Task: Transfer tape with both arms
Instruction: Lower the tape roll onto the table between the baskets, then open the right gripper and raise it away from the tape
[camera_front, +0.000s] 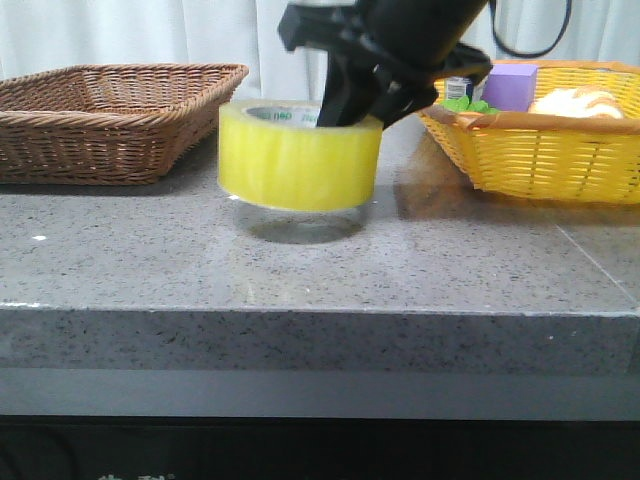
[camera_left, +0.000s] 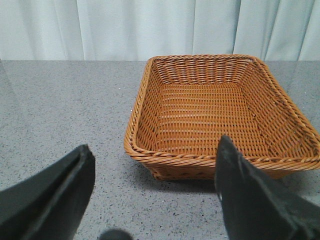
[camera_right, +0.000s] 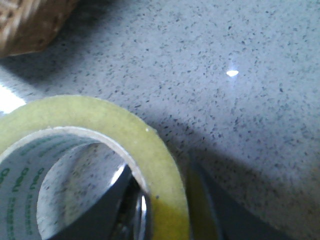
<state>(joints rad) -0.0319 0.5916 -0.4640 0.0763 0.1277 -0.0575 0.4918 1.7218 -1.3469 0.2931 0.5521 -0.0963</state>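
The brown basket (camera_front: 110, 115) is in front of my left gripper and the tape is in my right gripper, so I should set the tape down (camera_front: 303, 228) for my left gripper to pick up.
The tape (camera_front: 298, 155), a wide yellow roll with a white core and green print, hangs a little above the grey stone table, its shadow under it. My right gripper (camera_front: 360, 95) comes down from above and is shut on the roll's wall at its right side. In the right wrist view one finger (camera_right: 100, 215) is inside the core, the other outside, and the yellow wall (camera_right: 155, 170) is pinched between them. My left gripper (camera_left: 155, 160) is open and empty, well above the table in front of a brown basket. It does not show in the front view.
A brown wicker basket (camera_front: 100, 120), empty in the left wrist view (camera_left: 150, 154), stands at the back left. A yellow basket (camera_front: 540, 150) at the back right holds a purple block (camera_front: 510, 85), white things and something green. The table's front edge (camera_front: 320, 312) is near.
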